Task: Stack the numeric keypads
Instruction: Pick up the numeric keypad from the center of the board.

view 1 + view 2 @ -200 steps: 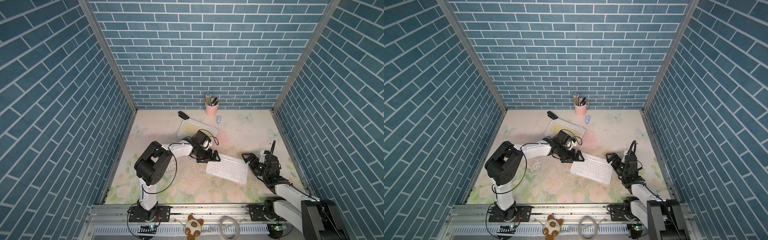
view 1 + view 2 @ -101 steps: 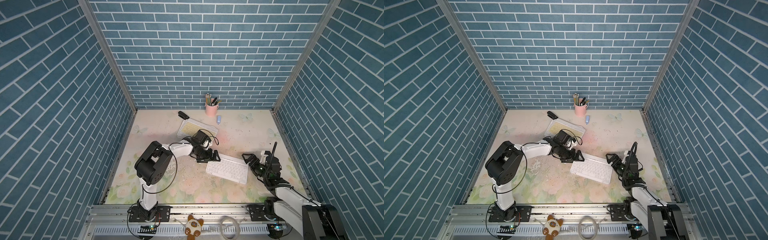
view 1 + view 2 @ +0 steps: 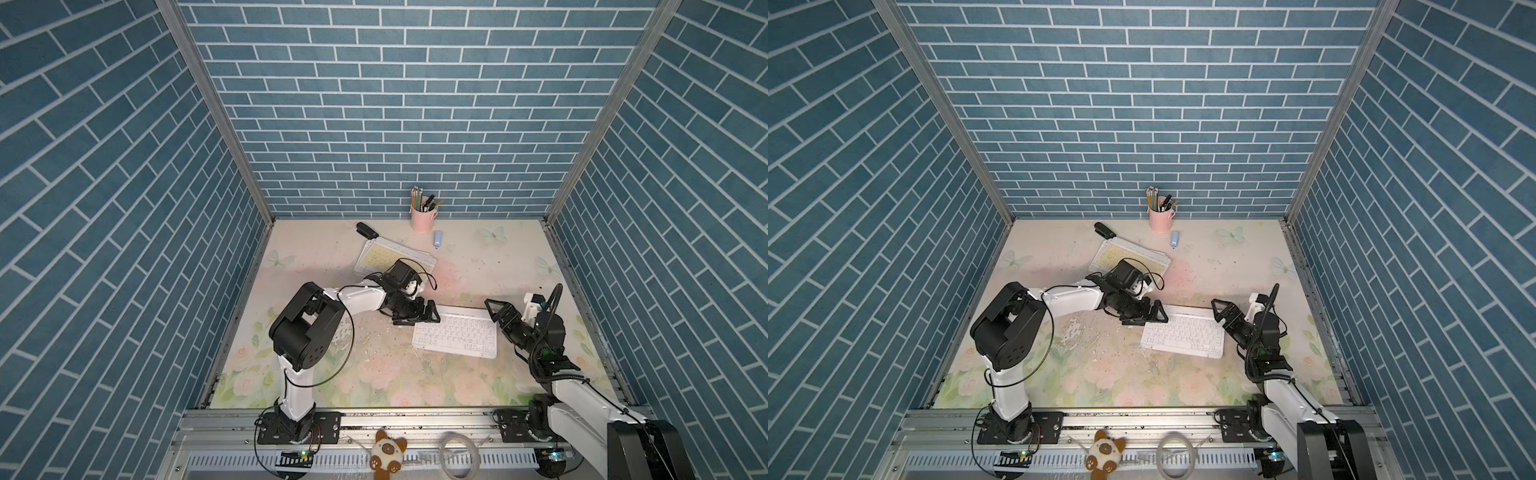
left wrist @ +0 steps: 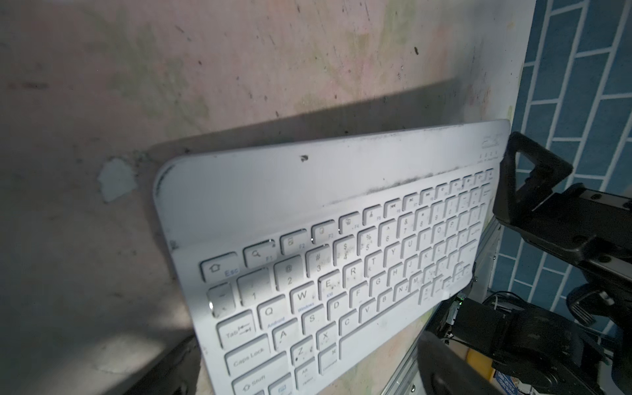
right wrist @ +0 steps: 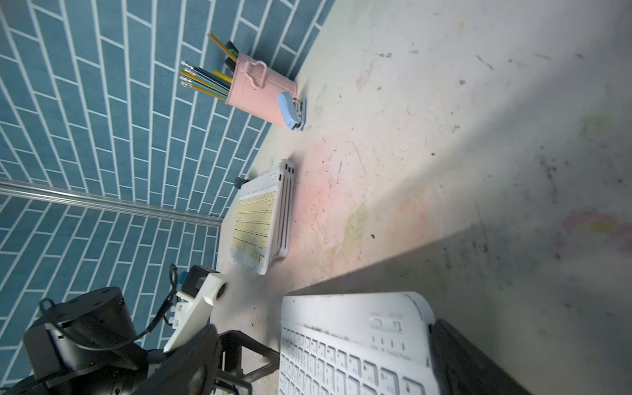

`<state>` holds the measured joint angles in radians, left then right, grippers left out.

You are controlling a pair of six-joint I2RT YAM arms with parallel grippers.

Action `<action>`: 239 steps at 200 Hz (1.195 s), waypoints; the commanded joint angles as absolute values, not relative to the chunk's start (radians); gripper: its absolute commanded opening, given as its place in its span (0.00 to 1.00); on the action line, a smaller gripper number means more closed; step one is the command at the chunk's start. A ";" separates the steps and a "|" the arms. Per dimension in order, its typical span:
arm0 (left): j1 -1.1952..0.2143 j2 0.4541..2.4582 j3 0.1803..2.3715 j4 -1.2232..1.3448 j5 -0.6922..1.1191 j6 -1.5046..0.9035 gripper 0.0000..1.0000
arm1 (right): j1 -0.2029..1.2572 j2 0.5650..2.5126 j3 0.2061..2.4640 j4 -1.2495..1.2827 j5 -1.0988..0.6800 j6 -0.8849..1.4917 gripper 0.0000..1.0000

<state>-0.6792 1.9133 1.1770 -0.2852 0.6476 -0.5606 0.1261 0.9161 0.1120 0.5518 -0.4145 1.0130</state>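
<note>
The robot's right gripper has the white-keyed keypad's back corner (image 5: 415, 305) between its open fingers and the space (image 3: 473, 283) behind is clear, so it should keep swinging that corner back and close there.
A white-keyed keypad (image 3: 455, 334) (image 3: 1183, 337) is tilted, its right end raised, right of the middle of the table. My left gripper (image 3: 420, 313) (image 3: 1149, 314) sits low at its left end, open; the left wrist view shows that end (image 4: 307, 273) between the spread fingers (image 4: 178, 366) without contact. At the keypad's right end my right gripper (image 3: 500, 318) (image 3: 1226, 319) is open, one finger under the far right corner (image 5: 359, 342). A stack of several keypads (image 3: 390, 258) (image 3: 1126, 257) (image 5: 260, 219), yellow keys on top, lies at the back, behind the left wrist.
A pink pen cup (image 3: 422, 218) stands against the back wall. A small blue item (image 3: 438, 239) lies beside it, and a black stapler (image 3: 365, 229) lies by the stack's far corner. Brick walls close three sides. A metal rail (image 3: 415, 419) runs along the front.
My right gripper has moved up at the white keypad's right end. The left arm and the stack have not moved, but the white keypad has turned and its right end has risen.
</note>
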 commanded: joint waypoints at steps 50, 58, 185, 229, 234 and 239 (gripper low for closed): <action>-0.693 1.954 1.177 -0.305 0.643 -0.541 1.00 | 0.234 0.972 0.149 0.697 -0.397 1.070 0.96; -0.693 1.951 1.175 -0.305 0.643 -0.541 1.00 | 0.251 0.986 0.162 0.708 -0.379 1.075 0.95; -0.692 1.938 1.169 -0.305 0.641 -0.536 1.00 | 0.394 1.069 0.221 0.869 -0.164 1.173 0.93; -0.692 1.934 1.169 -0.308 0.640 -0.534 1.00 | 0.453 1.120 0.270 0.864 -0.094 1.229 0.92; -0.692 1.933 1.168 -0.308 0.640 -0.534 1.00 | 0.455 1.124 0.276 0.850 -0.094 1.238 0.92; -0.692 1.933 1.168 -0.308 0.640 -0.534 1.00 | 0.456 1.127 0.286 0.828 -0.094 1.250 0.92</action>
